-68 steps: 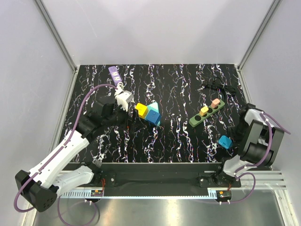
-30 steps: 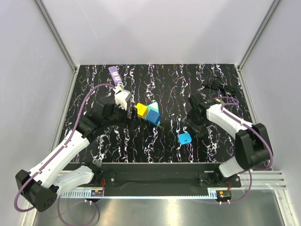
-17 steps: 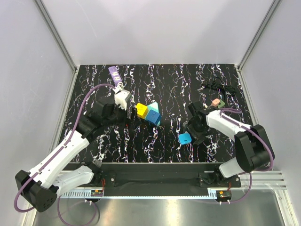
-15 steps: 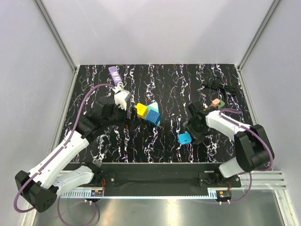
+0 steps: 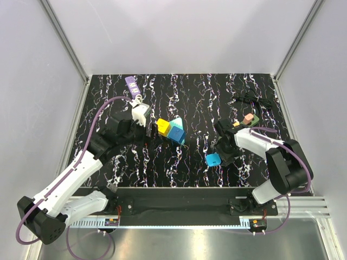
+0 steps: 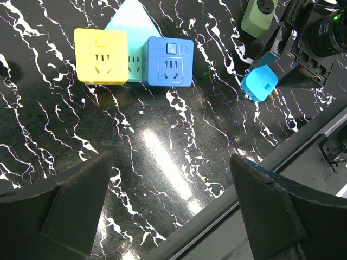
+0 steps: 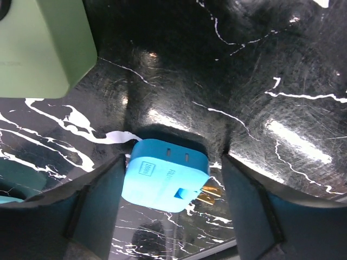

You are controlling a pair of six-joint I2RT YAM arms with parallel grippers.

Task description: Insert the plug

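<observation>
The blue plug's brass pins (image 7: 209, 194) point toward my right gripper's finger, so next my left gripper takes the plug by the end (image 7: 134, 173) opposite the pins before it puts the plug in.
A blue plug (image 5: 213, 159) lies on its side on the black marbled table, brass prongs out; it also shows in the right wrist view (image 7: 165, 173) and the left wrist view (image 6: 260, 84). My right gripper (image 5: 219, 153) is low over it, open, fingers either side of the plug (image 7: 173, 162). A yellow socket cube (image 5: 162, 127) (image 6: 101, 55), a blue socket cube (image 5: 175, 128) (image 6: 170, 61) and a teal one (image 6: 130, 21) sit joined mid-table. My left gripper (image 5: 145, 135) (image 6: 171, 160) is open and empty, just left of the cubes.
A green power strip (image 5: 246, 122) (image 7: 43, 49) with small orange and yellow plugs lies behind my right gripper. A black cable (image 5: 252, 99) is at the back right. A purple block (image 5: 131, 83) and a white adapter (image 5: 141, 111) are at the back left. The table's front rail (image 6: 282, 157) is close.
The right arm swung in from its folded pose at the right; the blue plug moved from the right side to mid-table. In the last half second little moved. The left arm stayed put.
</observation>
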